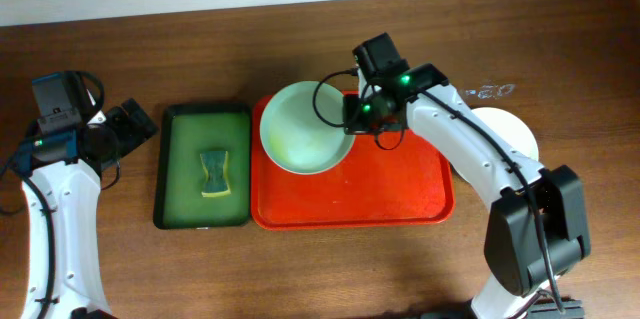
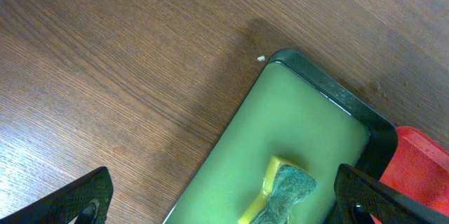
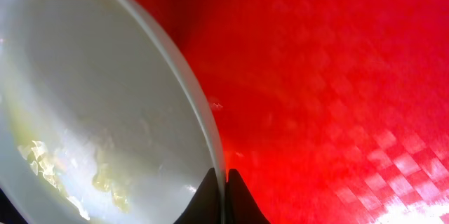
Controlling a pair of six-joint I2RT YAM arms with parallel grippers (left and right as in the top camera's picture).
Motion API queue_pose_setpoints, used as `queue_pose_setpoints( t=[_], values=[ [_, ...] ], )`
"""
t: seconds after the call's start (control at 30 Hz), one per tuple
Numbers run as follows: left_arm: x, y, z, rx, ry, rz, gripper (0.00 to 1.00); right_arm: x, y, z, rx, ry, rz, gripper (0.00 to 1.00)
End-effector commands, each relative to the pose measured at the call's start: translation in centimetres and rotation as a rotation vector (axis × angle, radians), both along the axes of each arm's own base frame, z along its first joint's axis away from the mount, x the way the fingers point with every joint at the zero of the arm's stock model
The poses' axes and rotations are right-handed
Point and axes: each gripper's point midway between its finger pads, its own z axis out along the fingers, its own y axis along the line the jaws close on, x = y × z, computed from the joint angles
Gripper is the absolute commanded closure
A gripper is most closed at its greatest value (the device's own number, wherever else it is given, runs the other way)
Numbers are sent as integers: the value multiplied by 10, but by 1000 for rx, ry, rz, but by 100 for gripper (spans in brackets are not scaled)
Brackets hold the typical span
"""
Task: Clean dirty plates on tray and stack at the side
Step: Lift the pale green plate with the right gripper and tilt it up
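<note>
A yellow smear (image 3: 109,185) remains inside the plate, so my right gripper should tilt the plate over the dark green tray (image 1: 203,134) before stacking it on the white plate.
A pale mint-white dirty plate (image 1: 303,127) is held over the left part of the red-orange tray (image 1: 400,189). My right gripper (image 1: 352,117) is shut on the plate's right rim. In the right wrist view the rim (image 3: 203,126) runs between my right fingertips (image 3: 225,182), a yellow smear shows inside the plate (image 3: 105,178), and the tray (image 3: 330,76) lies below. Another white plate (image 1: 515,131) lies on the table right of the tray, partly hidden by my right arm. My left gripper (image 2: 224,199) is open and empty, above the bare table just left of the dark green tray.
A dark green tray (image 1: 204,166) left of the red tray holds a yellow-and-green sponge (image 1: 214,173). The sponge (image 2: 280,192) shows low in the left wrist view. Bare wooden table surrounds the trays.
</note>
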Motion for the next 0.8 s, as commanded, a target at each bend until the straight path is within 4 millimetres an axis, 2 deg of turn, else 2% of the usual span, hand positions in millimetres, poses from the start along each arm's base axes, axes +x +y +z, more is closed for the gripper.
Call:
queue_pose_setpoints(
  t=[0.0,0.13,0.2,0.23,0.27,0.4,0.53,0.67,0.77],
  values=[
    [1,-1,9,-6,-27,3,1,11,31,24,-8,-138,22,96],
    [1,-1,9,-6,-27,3,1,18,102,40,-46,-379,51,96],
    [1,-1,9,-6,-27,3,1,18,113,48,-119,-483,24,96],
    [1,-1,9,-6,-27,3,1,20,115,58,-179,-566,1,96],
    [1,-1,9,-6,-27,3,1,19,125,79,-289,-711,41,96],
    [1,-1,9,-6,-27,3,1,17,157,133,-493,-1011,214,96],
    [1,-1,9,-6,-27,3,1,26,169,175,-601,-1193,315,96],
    [1,-1,9,-6,-27,3,1,30,175,222,-519,-1355,203,96],
    [1,-1,9,-6,-27,3,1,30,175,240,-607,-1427,242,96]
  ],
)
